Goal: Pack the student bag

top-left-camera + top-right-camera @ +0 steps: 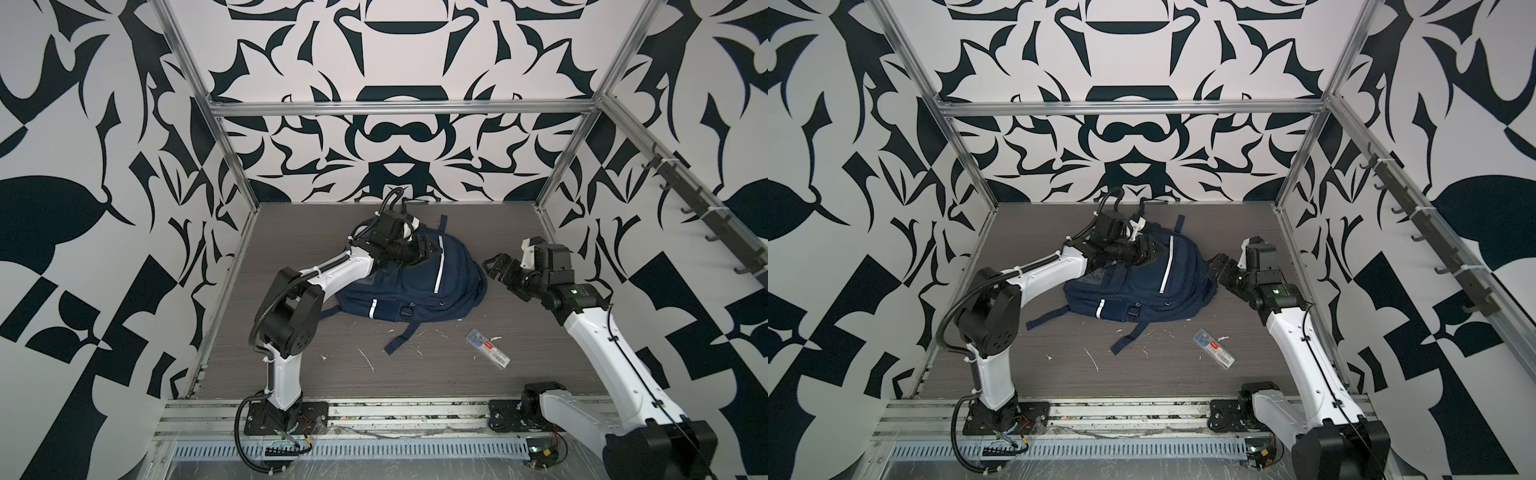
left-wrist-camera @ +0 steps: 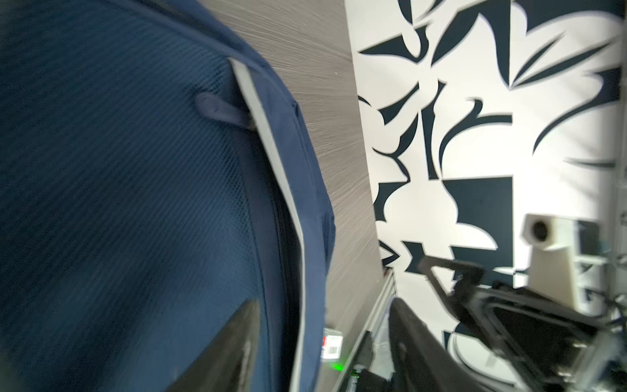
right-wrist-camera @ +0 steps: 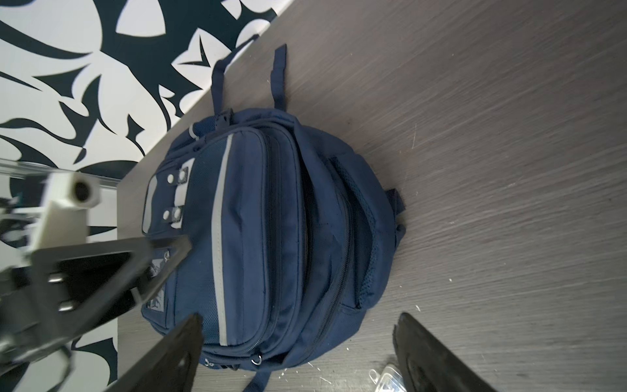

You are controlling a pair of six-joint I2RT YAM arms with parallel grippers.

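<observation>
My left gripper should hold the bag's corner [image 1: 352,306] while my right gripper grabs the zipper, because the bag is lying loose with its zipper [image 1: 408,306] by the buckle.
The student bag [image 1: 419,286] [image 1: 1142,286], a navy backpack with white stripes, lies flat on the grey table in both top views. My left gripper [image 1: 429,250] [image 1: 1148,251] hovers above it. In the left wrist view the jaws of that gripper [image 2: 322,342] stand open above the white-striped pocket edge of the bag [image 2: 135,203], with nothing between them. My right gripper [image 1: 492,266] [image 1: 1216,262] hovers just right of the bag. It is open [image 3: 298,342] and empty, and it faces the bag [image 3: 271,237].
A small clear case with a barcode label [image 1: 488,347] [image 1: 1214,347] [image 2: 331,346] [image 3: 386,376] lies on the table in front of the bag, to the right. A loose strap [image 1: 401,338] trails toward the front. White scraps [image 1: 368,359] dot the table. A hook rail [image 1: 706,224] lines the right wall.
</observation>
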